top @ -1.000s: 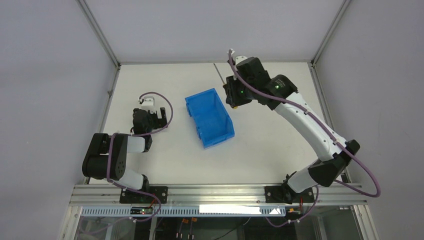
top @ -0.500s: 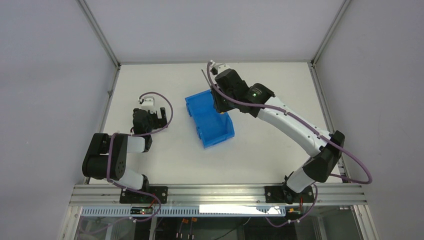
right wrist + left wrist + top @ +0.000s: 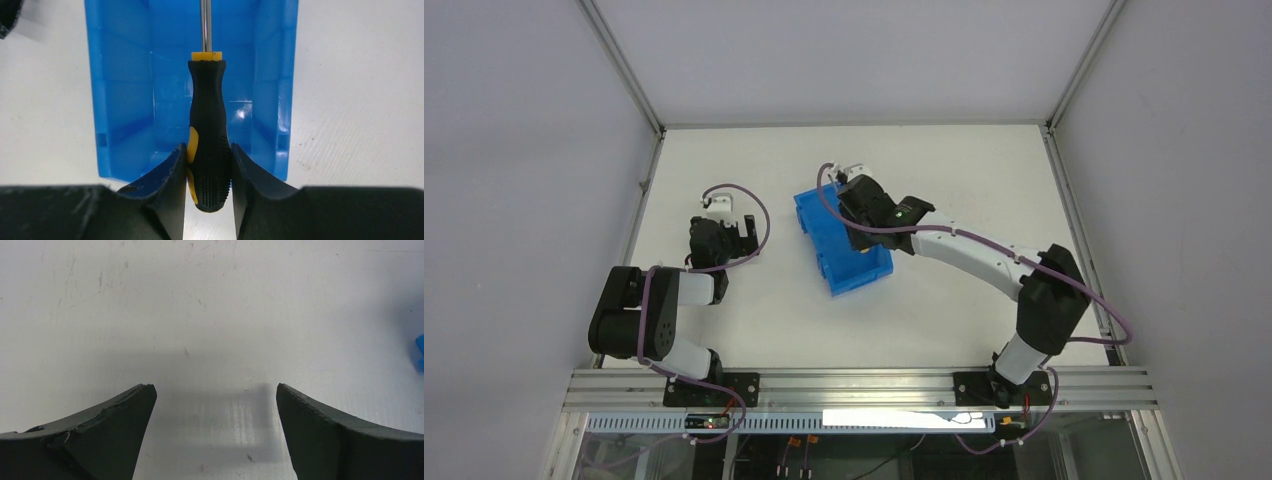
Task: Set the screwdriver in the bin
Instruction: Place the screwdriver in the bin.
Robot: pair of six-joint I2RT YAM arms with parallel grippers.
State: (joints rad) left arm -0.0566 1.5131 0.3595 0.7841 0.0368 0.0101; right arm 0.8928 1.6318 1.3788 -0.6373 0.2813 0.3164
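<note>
The screwdriver (image 3: 208,95) is pointing along the blue bin's long sides, so the robot's right gripper should keep bringing it down until the screwdriver's handle gets close to the bin's bottom (image 3: 172,110), then let go.
The blue bin (image 3: 836,262) stands mid-table, its long axis running from far left to near right. My right gripper (image 3: 852,218) hovers over the bin. In the right wrist view my right gripper (image 3: 207,156) is shut on the black-and-yellow handle of the screwdriver (image 3: 207,115). Its metal shaft points away over the inside of the bin (image 3: 125,90). In the top view the screwdriver is hidden by the gripper. My left gripper (image 3: 734,232) rests left of the bin, open and empty; its fingers (image 3: 120,425) stand wide apart above bare table.
White table (image 3: 984,200) with metal frame posts at the back corners and grey walls around. A sliver of the blue bin shows at the right edge of the left wrist view (image 3: 420,352). The right arm stretches across the table's right half.
My right gripper has carried the screwdriver left and nearer, from beyond the bin's far right side to above the bin's inside. The left arm has not moved.
</note>
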